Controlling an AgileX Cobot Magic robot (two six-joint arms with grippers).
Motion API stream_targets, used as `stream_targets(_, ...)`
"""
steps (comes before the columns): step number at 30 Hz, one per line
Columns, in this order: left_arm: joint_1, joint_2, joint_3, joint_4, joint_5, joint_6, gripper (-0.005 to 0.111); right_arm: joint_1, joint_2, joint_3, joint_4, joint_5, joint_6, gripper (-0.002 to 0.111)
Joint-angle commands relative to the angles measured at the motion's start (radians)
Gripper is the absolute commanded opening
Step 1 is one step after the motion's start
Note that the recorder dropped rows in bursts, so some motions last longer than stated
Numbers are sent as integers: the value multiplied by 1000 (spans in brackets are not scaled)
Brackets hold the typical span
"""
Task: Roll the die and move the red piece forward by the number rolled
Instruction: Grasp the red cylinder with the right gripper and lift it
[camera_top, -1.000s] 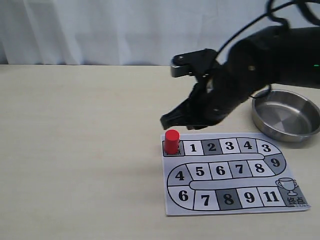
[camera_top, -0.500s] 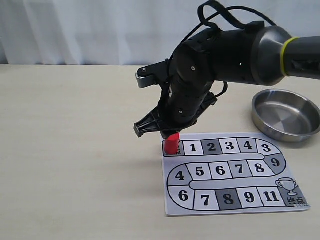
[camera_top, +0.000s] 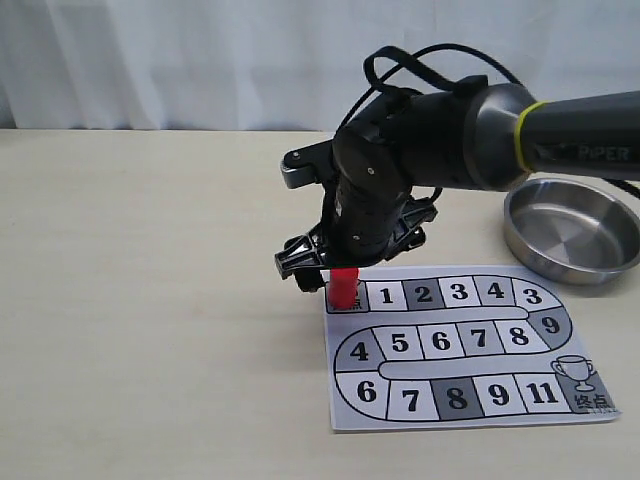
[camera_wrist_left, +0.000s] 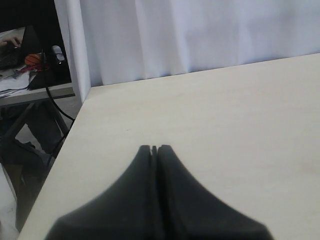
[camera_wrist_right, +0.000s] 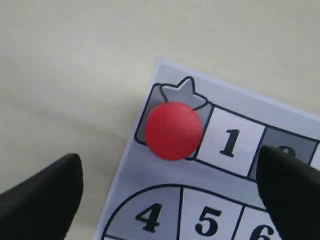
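Black strokes show beside the red piece's foot, so the robot should expect hidden writing below the star when it lifts the red piece.
The red piece stands upright on the start square at the top-left corner of the paper board. My right gripper hangs open just above it, fingers spread to either side and not touching it. In the right wrist view the red piece shows from above on the starred square, between and beyond the two dark fingertips of the right gripper. My left gripper is shut on nothing over bare table near an edge. The die is out of view.
A steel bowl sits on the table to the right of the board; nothing shows inside it. The board's numbered track runs away from the start square. A white curtain backs the table.
My right arm has swung left from near the bowl and come down over the red piece, its open fingers now straddling it. The piece has not moved.
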Motion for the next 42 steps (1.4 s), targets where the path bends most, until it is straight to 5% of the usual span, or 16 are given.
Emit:
stream_targets(1, -9, -1, 1, 1, -1, -6, 0, -1, 40, -3, -53, -79, 69, 87)
stream_targets(12, -9, -1, 1, 1, -1, -6, 0, -1, 111, -3, -33, -128, 87, 71)
stream_targets(14, -9, -1, 1, 1, -1, -6, 0, -1, 111, -3, -33, -134, 87, 57)
stream_targets(18, -9, -1, 1, 1, -1, -6, 0, 1, 85, -3, -30, -129, 64, 5)
stream_targets(31, -9, -1, 1, 1, -1, -6, 0, -28, -96, 14, -101, 22, 67, 4)
stream_targets(42, -9, -1, 1, 1, -1, -6, 0, -113, -72, 194, -69, -194, 88, 4)
